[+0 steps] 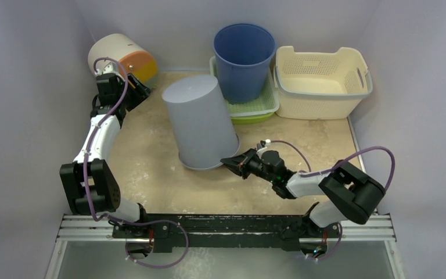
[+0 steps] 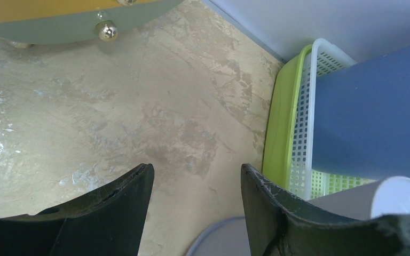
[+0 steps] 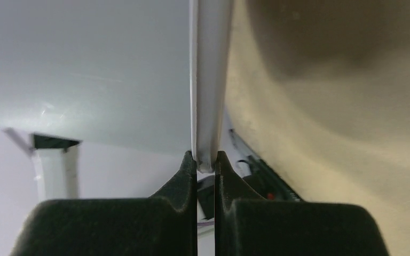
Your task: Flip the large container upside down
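The grey container's closed base [image 1: 190, 89] is up, with its rim just above the table [image 1: 213, 176]. My right gripper should keep bringing the container's rim down until it rests flat, then let go.
The large grey container [image 1: 200, 123] stands mouth down in the middle of the table, tilted, its closed base toward the back. My right gripper [image 1: 230, 162] is shut on its rim at the lower right; in the right wrist view the fingers [image 3: 187, 173] pinch the thin grey rim [image 3: 209, 80]. My left gripper [image 1: 137, 92] is open and empty at the back left, apart from the container. In the left wrist view part of the container [image 2: 400, 194] shows between and beside the fingertips [image 2: 253, 181].
A blue bucket [image 1: 244, 58] stands in a green and white tray [image 1: 254, 110] at the back. A cream basket [image 1: 320, 81] is at the back right. A white and orange cylinder [image 1: 119, 55] lies at the back left, close to my left gripper.
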Available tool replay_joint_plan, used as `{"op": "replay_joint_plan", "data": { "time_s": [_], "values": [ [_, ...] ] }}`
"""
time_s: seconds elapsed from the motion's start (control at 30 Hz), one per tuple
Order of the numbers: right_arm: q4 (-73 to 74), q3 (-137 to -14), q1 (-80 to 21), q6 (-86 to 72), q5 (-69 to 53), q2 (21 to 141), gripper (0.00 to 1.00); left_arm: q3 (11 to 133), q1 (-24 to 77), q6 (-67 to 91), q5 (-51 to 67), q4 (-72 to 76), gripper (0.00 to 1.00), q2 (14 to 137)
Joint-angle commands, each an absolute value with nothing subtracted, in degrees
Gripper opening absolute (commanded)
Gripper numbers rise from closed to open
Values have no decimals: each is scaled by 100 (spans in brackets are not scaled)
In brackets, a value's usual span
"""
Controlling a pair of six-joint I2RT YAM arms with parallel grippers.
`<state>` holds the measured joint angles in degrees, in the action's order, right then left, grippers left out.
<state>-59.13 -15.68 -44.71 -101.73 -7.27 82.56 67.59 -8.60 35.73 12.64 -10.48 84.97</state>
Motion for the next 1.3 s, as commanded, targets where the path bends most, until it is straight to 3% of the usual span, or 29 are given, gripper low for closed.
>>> {"op": "replay_joint_plan", "data": {
  "time_s": [0.0, 0.23, 0.6, 0.67, 0.7, 0.77, 0.87, 1.27],
  "values": [
    [-3298, -2284, -4297, -9155, -640, 8821, 0, 6869, -869, 3406, 1192, -927, 60, 8475],
    [-1842, -4643, -4245, -7340, -1044, 10075, 0, 6947, -871, 3378, 1139, -1006, 60, 8429],
    [-1346, -6742, -4245, -6332, -1704, 11642, 0, 7889, -959, 3415, 673, -1235, 61, 8295],
    [-1099, -7048, -4251, -6092, -1752, 11739, 9, 8298, -965, 3422, 658, -1347, 62, 8337],
    [-962, -7177, -4248, -5977, -1757, 11734, 24, 8506, -961, 3418, 654, -1425, 62, 8358],
    [-670, -7410, -4246, -5692, -1690, 11653, 44, 8828, -966, 3419, 628, -1491, 62, 8358],
    [-310, -7828, -4253, -5149, -1475, 11518, 61, 9208, -974, 3421, 572, -1474, 63, 8306],
    [974, -8490, -4312, -4009, 462, 10690, 65, 9136, -980, 4236, 1491, -510, 62, 8051]
  ]
}}
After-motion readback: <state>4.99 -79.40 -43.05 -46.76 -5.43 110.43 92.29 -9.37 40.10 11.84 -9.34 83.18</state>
